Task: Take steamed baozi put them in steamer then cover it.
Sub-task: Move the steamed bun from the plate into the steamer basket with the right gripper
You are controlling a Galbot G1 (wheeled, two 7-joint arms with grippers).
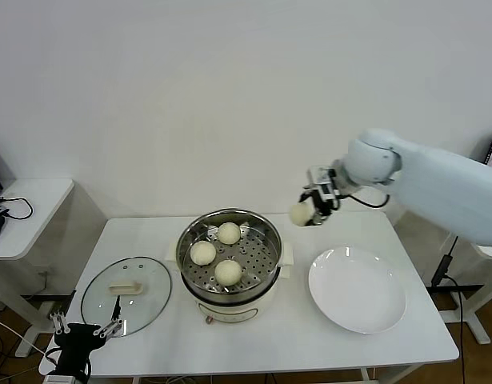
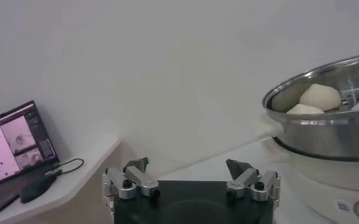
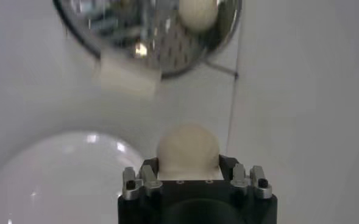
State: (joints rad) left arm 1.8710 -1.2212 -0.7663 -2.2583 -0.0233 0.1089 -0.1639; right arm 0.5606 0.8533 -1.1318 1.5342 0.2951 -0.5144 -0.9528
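The steamer's bottom point(image 1: 258, 256) is empty on the side point(image 1: 250, 247) toward the white plate. My right gripper should keep moving its baozi there until the baozi lies flat.
Three cream-white baozi point(image 1: 229, 272) lie in the shiny steel steamer point(image 1: 263, 230) at the table's middle, on its cream-white pot base. My right gripper point(image 1: 306, 213) is shut on the fourth baozi point(image 1: 299, 214) and holds it in the air, right of the steamer and behind the white plate. In the right wrist view the baozi point(image 3: 188, 150) sits between the fingers, with the steamer point(image 3: 115, 36) beyond. The glass cover point(image 1: 126, 294) lies flat on the table left of the steamer. My left gripper point(image 1: 84, 328) is open and empty at the front left, by the cover's near edge.
An empty flat white plate point(image 1: 357, 289) lies right of the steamer, under and in front of my right gripper. A side table point(image 1: 26, 204) with cables stands at the far left; a laptop point(image 2: 14, 146) shows there in the left wrist view.
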